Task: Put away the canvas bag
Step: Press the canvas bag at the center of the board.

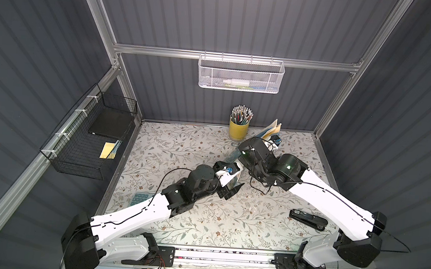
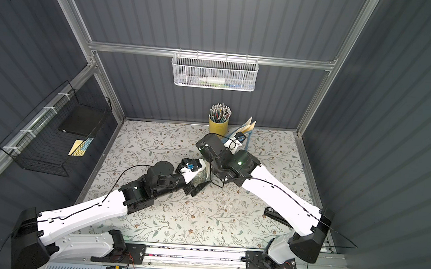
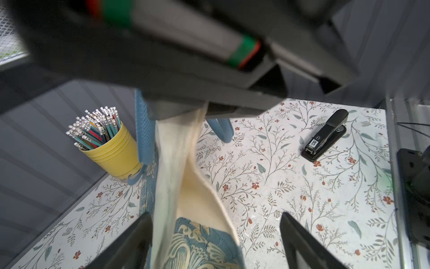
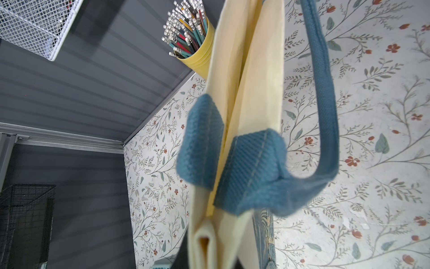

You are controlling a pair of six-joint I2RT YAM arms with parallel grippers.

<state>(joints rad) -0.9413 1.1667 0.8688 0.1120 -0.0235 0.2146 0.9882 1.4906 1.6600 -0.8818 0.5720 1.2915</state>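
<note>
The canvas bag is hanging bunched and edge-on at my left gripper (image 3: 172, 192). Next, my left gripper moves back while my right gripper turns the bag and lays it flat (image 1: 212, 223).
The canvas bag (image 3: 186, 186) is folded into a narrow cream bundle and hangs above the table. Its blue-and-gold floral band is at the lower end and its light-blue strap handles (image 4: 325, 93) dangle loose. My right gripper (image 3: 206, 108) is shut on the bag's upper cream edge; in both top views its jaws are hidden under its own wrist. My left gripper (image 3: 216, 233) stands open around the floral end, the fabric against one finger and a wide gap to the other. In both top views the bag shows as cream cloth (image 1: 273, 127) and a floral patch (image 2: 201, 176) by the left gripper (image 1: 233, 187).
A yellow cup of pencils (image 1: 238, 129) stands at the back, close to the bag. A black stapler (image 1: 308, 219) lies front right and a calculator (image 1: 139, 199) front left. A white mesh basket (image 1: 241, 74) hangs on the back wall, a black wire basket (image 1: 94, 140) on the left wall.
</note>
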